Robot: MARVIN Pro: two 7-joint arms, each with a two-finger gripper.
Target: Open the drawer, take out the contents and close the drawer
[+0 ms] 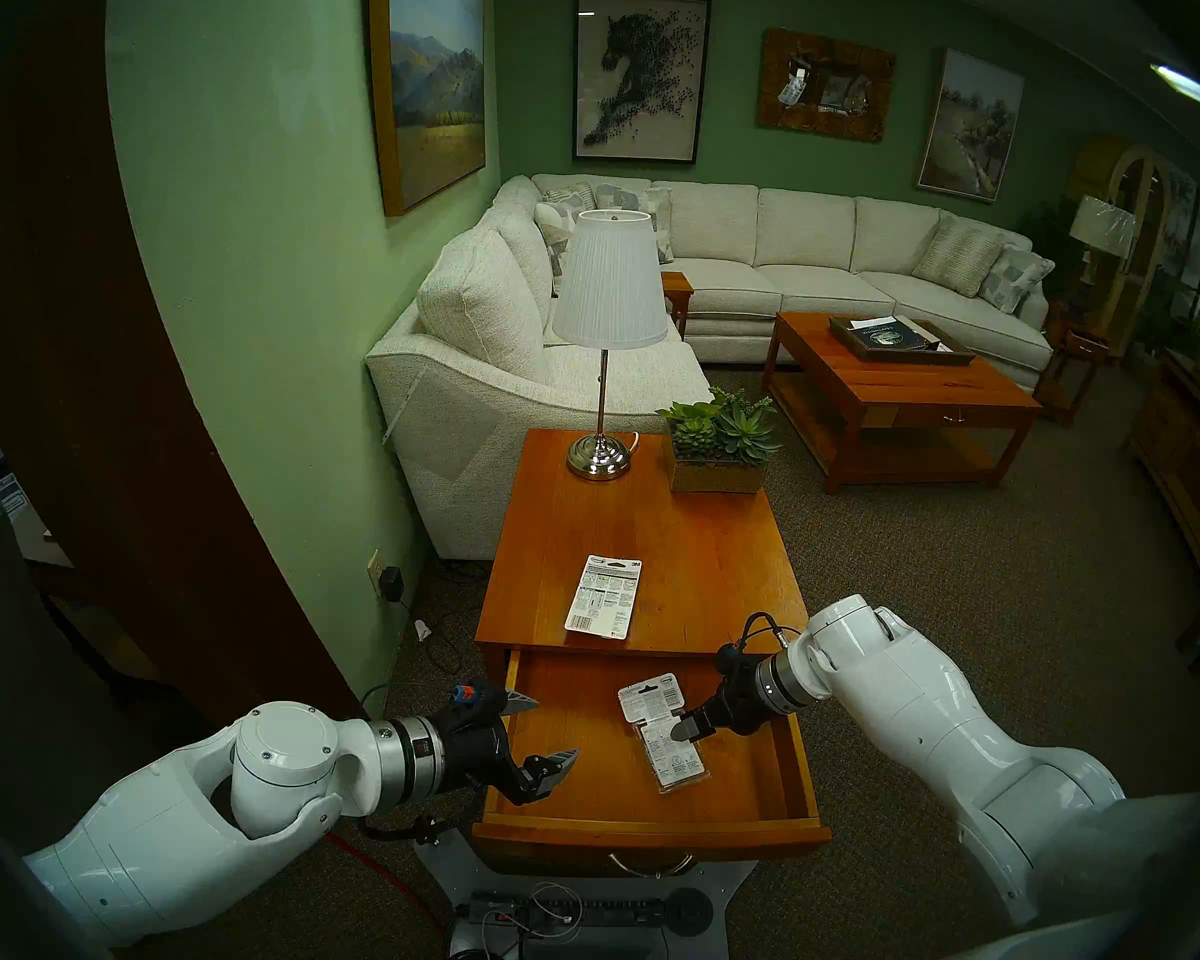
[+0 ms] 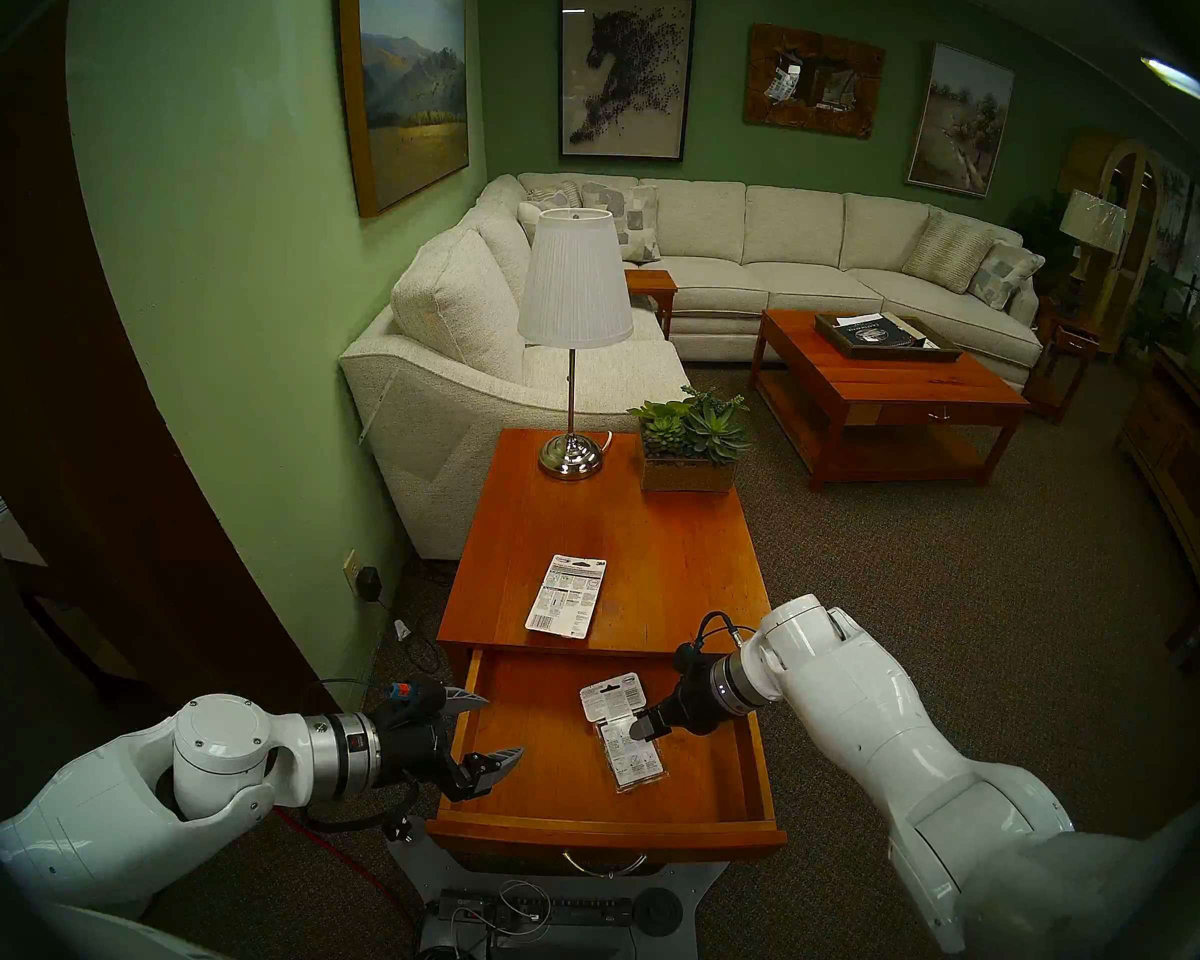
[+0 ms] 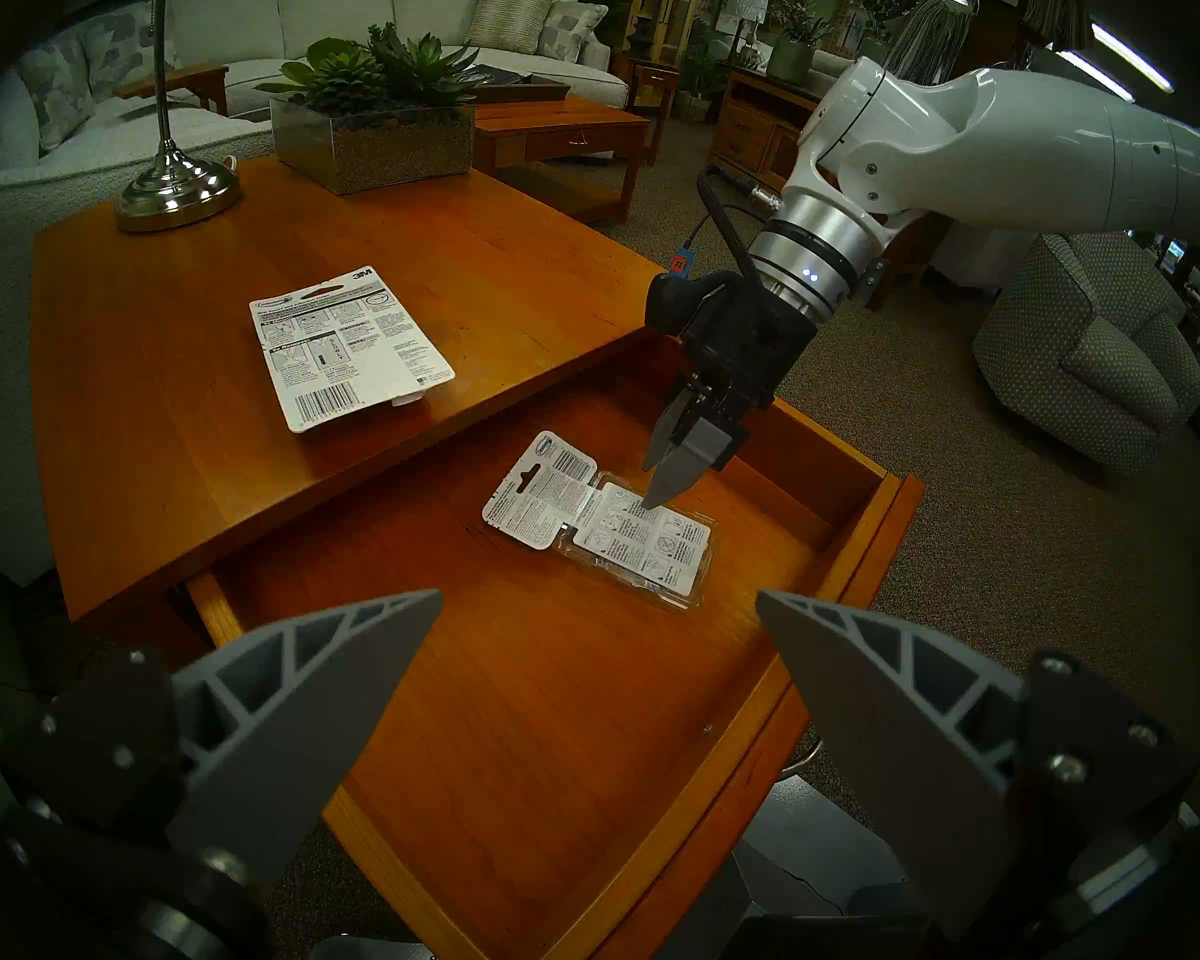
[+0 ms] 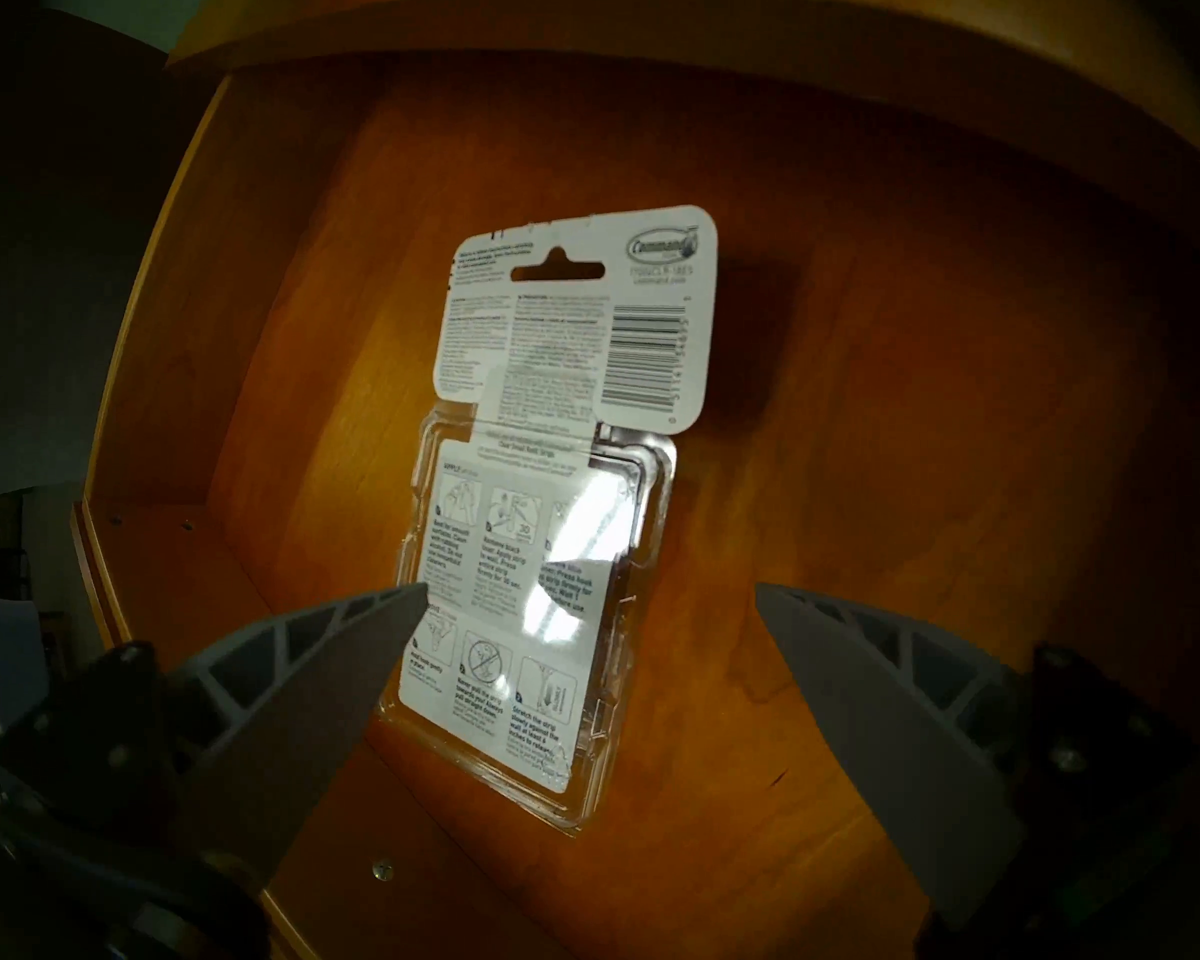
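Observation:
I see a white strip (image 4: 535, 411) joining the pack's header (image 4: 575, 318) to the clear blister pack, so I expect the header to come along, sticking out stiffly, when I lift the pack.
The drawer (image 1: 652, 832) of the orange-brown end table stands pulled out, its curved silver handle (image 1: 652, 868) facing me. A clear blister pack with white backing (image 1: 673, 764) lies flat on the drawer floor, right of centre. My right gripper (image 1: 684, 730) hangs open just above the blister pack (image 4: 549, 522), fingers pointing down, one fingertip over its left edge. A white 3M card (image 1: 605, 596) rests on the tabletop near the front edge. At the drawer's left wall my left gripper (image 1: 556, 728) stands open and holds nothing. From the left wrist I see the blister pack (image 3: 625, 536) and the card (image 3: 348, 349).
A lamp (image 1: 607, 356) and a succulent planter (image 1: 718, 446) stand at the back of the tabletop. A white sofa (image 1: 479, 397) is behind the table, and a coffee table (image 1: 895, 383) stands further right. A power strip (image 1: 562, 913) lies on my base below the drawer.

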